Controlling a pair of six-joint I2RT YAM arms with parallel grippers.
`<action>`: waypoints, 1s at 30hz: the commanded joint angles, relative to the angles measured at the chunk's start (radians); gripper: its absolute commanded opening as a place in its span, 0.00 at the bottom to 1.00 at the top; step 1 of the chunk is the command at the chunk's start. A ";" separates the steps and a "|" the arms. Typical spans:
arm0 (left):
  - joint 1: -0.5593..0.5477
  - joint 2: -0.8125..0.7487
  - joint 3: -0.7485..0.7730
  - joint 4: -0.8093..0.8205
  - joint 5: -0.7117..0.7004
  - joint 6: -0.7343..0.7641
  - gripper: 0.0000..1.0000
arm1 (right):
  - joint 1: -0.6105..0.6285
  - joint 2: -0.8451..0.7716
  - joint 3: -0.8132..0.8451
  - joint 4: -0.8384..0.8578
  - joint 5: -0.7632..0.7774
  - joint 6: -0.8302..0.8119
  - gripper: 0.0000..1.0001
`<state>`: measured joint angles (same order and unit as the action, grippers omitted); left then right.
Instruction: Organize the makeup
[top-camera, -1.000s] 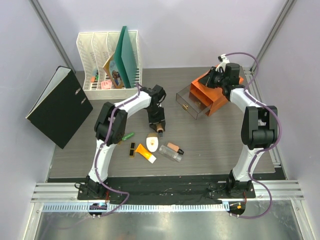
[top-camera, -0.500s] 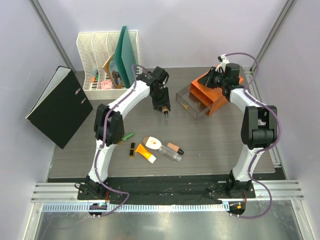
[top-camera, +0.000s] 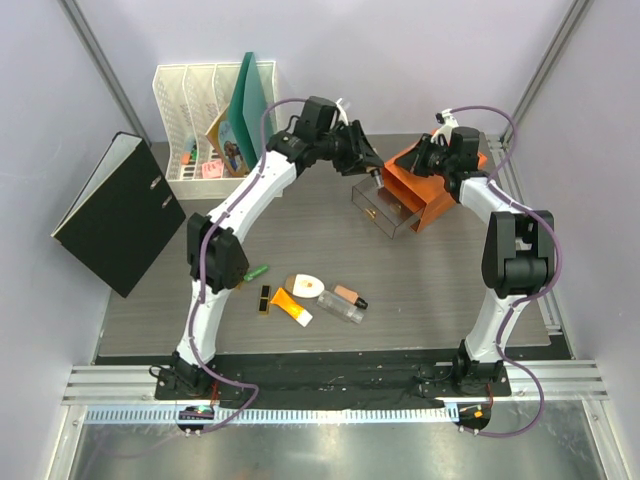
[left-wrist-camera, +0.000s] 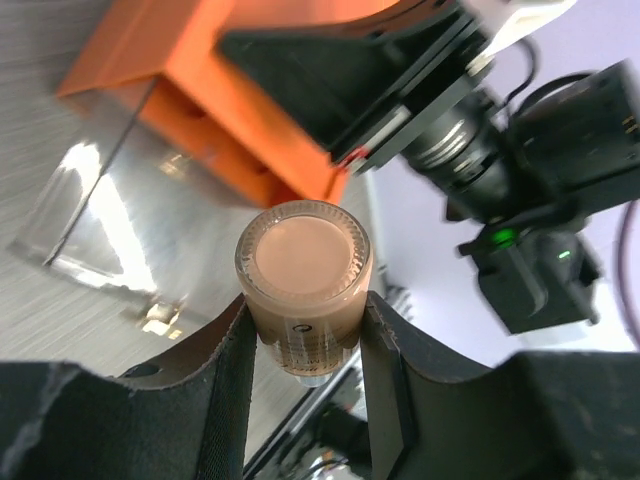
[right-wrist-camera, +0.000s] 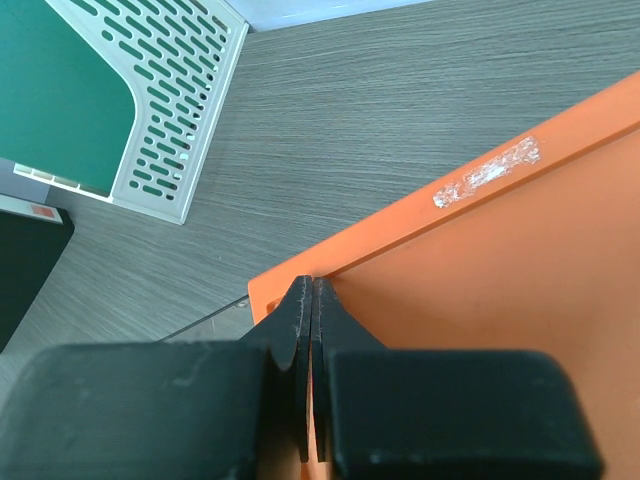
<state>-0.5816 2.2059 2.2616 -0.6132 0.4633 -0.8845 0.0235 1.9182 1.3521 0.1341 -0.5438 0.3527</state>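
Note:
My left gripper is nearing the orange box; the clear drawer (top-camera: 383, 211) is open and empty below the peach bottle, so I should continue and release inside the drawer (top-camera: 406, 208).
My left gripper (top-camera: 373, 170) is shut on a peach bottle (left-wrist-camera: 303, 290), held in the air just above the open clear drawer (top-camera: 383, 207) of the orange drawer box (top-camera: 432, 192). In the left wrist view the bottle's round base faces the camera between my fingers (left-wrist-camera: 225, 370). My right gripper (right-wrist-camera: 312, 300) is shut with nothing between its fingers, its tips resting on the top edge of the orange box (right-wrist-camera: 500, 300). On the table lie a green tube (top-camera: 257, 271), a black-gold lipstick (top-camera: 264, 299), an orange white-capped tube (top-camera: 291, 306), a white oval compact (top-camera: 307, 286), another peach bottle (top-camera: 350, 296) and a clear bottle (top-camera: 341, 309).
A white file rack (top-camera: 205, 120) with a green folder (top-camera: 252, 110) stands at the back left. A black binder (top-camera: 118, 212) leans at the left edge. The right arm's wrist (left-wrist-camera: 480, 130) sits close behind the box in the left wrist view.
My left gripper has carried the peach bottle from above the middle of the table up and right to the open drawer. The right gripper has not moved.

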 joint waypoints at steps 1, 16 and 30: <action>-0.018 0.089 0.110 0.153 0.104 -0.114 0.14 | 0.010 0.150 -0.111 -0.412 0.081 -0.046 0.01; -0.069 0.183 0.102 0.216 0.092 -0.185 0.29 | 0.010 0.166 -0.100 -0.432 0.088 -0.044 0.01; -0.077 0.181 0.092 0.135 0.035 -0.168 0.59 | 0.007 0.176 -0.084 -0.453 0.093 -0.055 0.01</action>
<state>-0.6552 2.4191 2.3383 -0.4904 0.4976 -1.0710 0.0235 1.9446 1.3758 0.1158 -0.5579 0.3691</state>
